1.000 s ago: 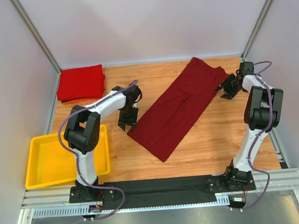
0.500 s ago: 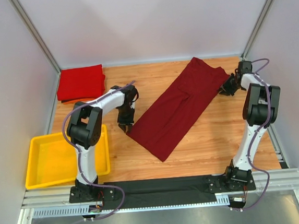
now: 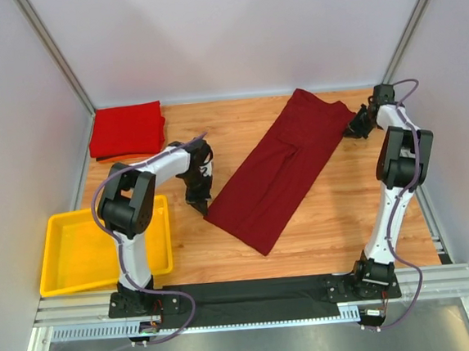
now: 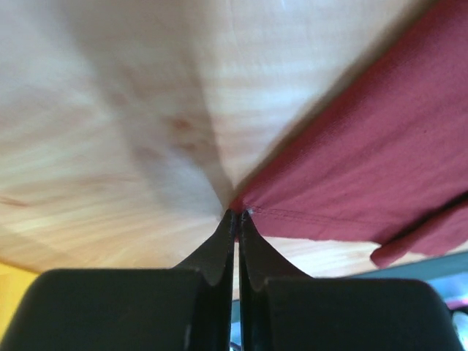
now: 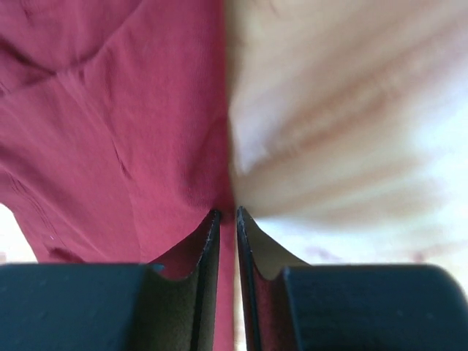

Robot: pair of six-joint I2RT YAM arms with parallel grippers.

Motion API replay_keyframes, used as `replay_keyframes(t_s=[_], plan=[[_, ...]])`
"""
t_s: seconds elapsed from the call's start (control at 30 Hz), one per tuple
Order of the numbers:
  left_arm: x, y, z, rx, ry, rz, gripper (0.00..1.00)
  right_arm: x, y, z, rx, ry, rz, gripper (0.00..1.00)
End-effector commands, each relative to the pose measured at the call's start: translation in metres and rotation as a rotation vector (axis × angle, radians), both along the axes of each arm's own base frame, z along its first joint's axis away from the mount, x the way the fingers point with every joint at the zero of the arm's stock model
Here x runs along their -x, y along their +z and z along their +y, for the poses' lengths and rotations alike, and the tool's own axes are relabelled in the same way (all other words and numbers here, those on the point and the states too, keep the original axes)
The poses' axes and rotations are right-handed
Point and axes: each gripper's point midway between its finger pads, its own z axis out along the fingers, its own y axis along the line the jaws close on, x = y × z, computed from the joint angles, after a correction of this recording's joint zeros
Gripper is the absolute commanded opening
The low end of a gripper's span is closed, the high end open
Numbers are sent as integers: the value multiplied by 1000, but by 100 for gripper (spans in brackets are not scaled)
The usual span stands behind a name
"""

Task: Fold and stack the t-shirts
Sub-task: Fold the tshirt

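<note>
The maroon t-shirt (image 3: 277, 170) is lying diagonally between my grippers. I should swing it straight first, and then my right gripper will take the near hem's free corner (image 3: 265, 251) for the fold.
A dark maroon t-shirt (image 3: 283, 171), folded into a long strip, lies diagonally across the wooden table. My left gripper (image 3: 203, 208) is at its near-left corner. In the left wrist view the gripper (image 4: 235, 214) is shut, pinching that corner of the maroon t-shirt (image 4: 380, 146) at its tips. My right gripper (image 3: 350, 126) is at the shirt's far-right corner. In the right wrist view the gripper (image 5: 227, 213) is shut on the edge of the maroon t-shirt (image 5: 110, 124), with red cloth showing in the narrow gap between the jaws. A brighter red t-shirt (image 3: 126, 129) lies folded at the far left.
A yellow tray (image 3: 93, 253) sits at the near left beside the left arm's base. White walls close in the table at the back and on both sides. Bare wood shows to the right of and in front of the maroon shirt.
Both grippers have closed. The left one moved down to the shirt's near-left corner, and the right one, already at its far-right corner, moved slightly toward the back. The shirt has shifted slightly.
</note>
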Motion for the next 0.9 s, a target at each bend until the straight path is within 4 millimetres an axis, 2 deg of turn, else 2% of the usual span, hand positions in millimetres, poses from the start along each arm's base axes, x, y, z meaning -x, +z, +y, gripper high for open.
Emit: replay_keyframes(t_s=[0.0,0.07,0.13,0.2,0.23,0.27,0.33,0.4,0.43,0.5,0.6,0.67,0.73,0.77,0.87], plan=[[19,-7,-13,59,10,28,0,-16,-2,-6,16,33,-9,18],[26,-8,-15,62,14,41,0,-19,-9,-6,13,36,2,19],[31,-5,-21,71,7,35,0,-30,-1,-8,21,46,-33,20],[42,-7,-27,86,19,44,0,-37,-1,-9,16,54,-46,21],[45,-4,-31,102,28,38,0,-46,7,-11,20,57,-71,21],[56,-7,-33,113,59,68,0,-49,2,-10,10,56,-71,21],[61,-6,-42,146,69,54,0,-59,6,-7,-20,60,-104,22],[82,-12,-47,159,108,87,0,-72,9,3,-61,64,-141,22],[81,-10,-52,175,93,67,0,-73,6,7,-69,74,-140,23],[96,-14,-56,178,113,87,0,-77,5,15,-66,87,-146,24],[111,-11,-57,178,138,89,8,-83,3,25,-87,94,-161,25],[117,-7,-57,193,157,81,19,-86,1,31,-104,96,-168,25],[118,-3,-54,198,177,65,31,-90,-3,42,-138,109,-181,25],[117,1,-52,194,177,46,33,-95,0,52,-159,133,-204,25],[110,7,-46,161,161,5,37,-100,-1,64,-186,147,-220,25]])
